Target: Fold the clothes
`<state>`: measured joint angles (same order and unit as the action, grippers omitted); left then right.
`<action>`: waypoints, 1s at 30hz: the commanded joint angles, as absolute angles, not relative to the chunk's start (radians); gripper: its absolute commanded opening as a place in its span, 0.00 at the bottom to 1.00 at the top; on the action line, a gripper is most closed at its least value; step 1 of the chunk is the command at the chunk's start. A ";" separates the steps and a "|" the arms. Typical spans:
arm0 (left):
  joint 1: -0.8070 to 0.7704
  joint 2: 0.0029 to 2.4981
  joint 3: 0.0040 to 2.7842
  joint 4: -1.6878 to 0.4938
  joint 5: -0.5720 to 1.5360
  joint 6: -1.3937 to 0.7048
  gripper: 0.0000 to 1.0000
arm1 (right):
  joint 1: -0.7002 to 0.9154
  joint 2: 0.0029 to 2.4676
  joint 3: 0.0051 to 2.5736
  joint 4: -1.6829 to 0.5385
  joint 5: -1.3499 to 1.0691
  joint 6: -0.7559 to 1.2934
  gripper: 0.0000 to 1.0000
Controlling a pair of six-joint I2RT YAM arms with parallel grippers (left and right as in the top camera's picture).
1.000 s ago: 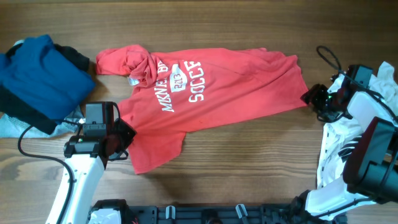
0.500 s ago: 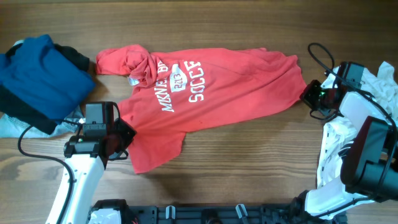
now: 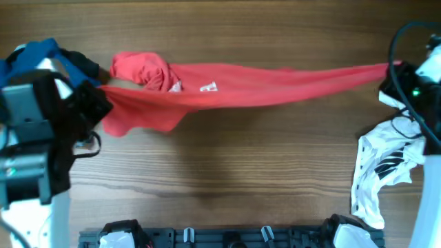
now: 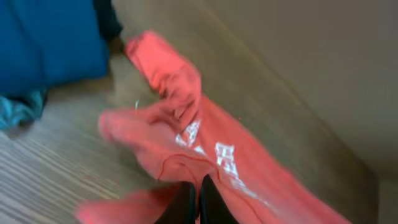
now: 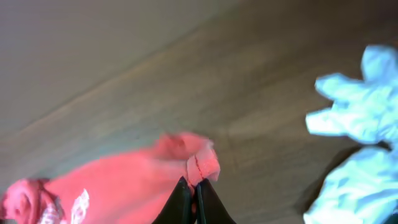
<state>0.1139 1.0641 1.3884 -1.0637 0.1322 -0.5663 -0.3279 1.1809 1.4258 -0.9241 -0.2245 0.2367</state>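
The red T-shirt hangs as a narrow piece of cloth with a bunched part (image 3: 147, 69), so my right gripper will need to take another edge of the T-shirt.
The clothes, a red T-shirt (image 3: 248, 86), hang off the table as a long taut band between my two grippers. Only scraps of white print show, and one bunched part (image 3: 141, 69) sits near the left end. My left gripper (image 3: 102, 95) is shut on the shirt's left end. In the left wrist view the black fingers (image 4: 198, 198) pinch a red fold while the shirt (image 4: 186, 137) droops beyond them. My right gripper (image 3: 394, 70) is shut on the right end. In the right wrist view its tips (image 5: 194, 191) clamp a hemmed corner of the shirt (image 5: 202, 165).
Blue and dark folded garments (image 3: 38, 55) lie at the far left, also in the left wrist view (image 4: 50, 37). A white cloth with black print (image 3: 382, 169) lies at the right, near the right gripper (image 5: 354, 124). A black rail (image 3: 227, 238) runs along the front edge.
The right gripper closed on the shirt's right edge. Both arms then rose and moved apart, lifting the flat shirt into a stretched band. The left arm now looms nearer the camera.
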 commanded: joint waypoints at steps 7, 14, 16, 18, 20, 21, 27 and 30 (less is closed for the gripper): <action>0.180 1.010 1.850 -1.042 0.148 -0.475 0.04 | -0.327 1.107 1.951 -0.921 0.010 0.261 0.04; 0.179 1.145 1.855 -1.016 0.304 -0.478 0.04 | -0.327 1.300 1.964 -1.032 -0.062 0.204 0.04; 0.170 1.247 1.855 -1.028 0.333 -0.478 0.04 | -0.327 1.418 1.964 -1.074 -0.119 0.173 0.04; 0.136 1.385 1.855 -1.069 0.333 -0.467 0.04 | -0.324 1.580 1.964 -1.175 -0.203 0.130 0.04; 0.124 1.463 1.855 -1.102 0.331 -0.413 0.04 | -0.321 1.651 1.962 -1.279 -0.262 0.087 0.04; 0.125 1.510 1.855 -1.125 0.329 -0.396 0.04 | -0.316 1.682 1.956 -1.330 -0.271 0.065 0.04; 0.125 1.580 1.855 -1.180 0.207 -0.396 0.04 | -0.174 1.705 1.890 -1.410 -0.271 -0.057 0.05; 0.125 1.580 1.855 -1.200 0.150 -0.396 0.04 | -0.047 1.705 1.837 -1.414 -0.271 -0.092 0.09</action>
<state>0.1287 1.5860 1.8473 -1.1866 0.2287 -0.4191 -0.1417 1.7065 1.8854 -1.4105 -0.2493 -0.0334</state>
